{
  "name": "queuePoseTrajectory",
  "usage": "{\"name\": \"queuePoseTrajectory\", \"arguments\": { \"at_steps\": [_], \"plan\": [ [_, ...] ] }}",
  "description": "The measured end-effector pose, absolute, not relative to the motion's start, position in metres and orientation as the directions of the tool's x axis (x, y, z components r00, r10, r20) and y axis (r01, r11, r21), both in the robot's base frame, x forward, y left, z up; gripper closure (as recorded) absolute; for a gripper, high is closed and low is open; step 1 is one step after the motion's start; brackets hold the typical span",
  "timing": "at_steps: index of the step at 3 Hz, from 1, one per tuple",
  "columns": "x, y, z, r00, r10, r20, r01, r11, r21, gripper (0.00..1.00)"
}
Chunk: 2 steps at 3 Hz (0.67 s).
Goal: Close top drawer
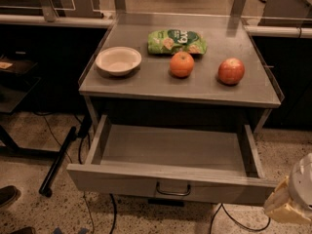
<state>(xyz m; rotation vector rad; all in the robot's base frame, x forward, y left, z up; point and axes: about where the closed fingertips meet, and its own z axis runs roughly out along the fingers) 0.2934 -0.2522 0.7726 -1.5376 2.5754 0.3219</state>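
The empty drawer's front panel point(229, 191) has my gripper on its outside, so I should keep moving in against the panel point(257, 192) until the drawer slides under the grey table.
The top drawer point(170, 152) is pulled fully out from under the grey table point(146, 84). It is wide, shallow and empty, with a dark bow handle point(173, 191) at the centre of its front panel. My gripper point(287, 209) shows at the lower right corner as a pale, cream-coloured part below a white rounded arm piece. It sits just right of the drawer's front right corner, apart from the handle. No other drawers are in view.
On the tabletop stand a white bowl point(118, 60), a green snack bag point(177, 41), an orange point(182, 64) and a red apple point(231, 71). Black cables point(85, 206) and a black bar point(57, 162) lie on the speckled floor at left. A shoe point(7, 195) shows at lower left.
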Motion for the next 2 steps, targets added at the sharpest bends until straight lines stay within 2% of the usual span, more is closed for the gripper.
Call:
{"name": "queuePoseTrajectory", "arguments": {
  "at_steps": [2],
  "plan": [
    [0.322,-0.242,0.721,-0.528,-0.816,-0.235,-0.849,0.512,0.133,1.00]
  ]
}}
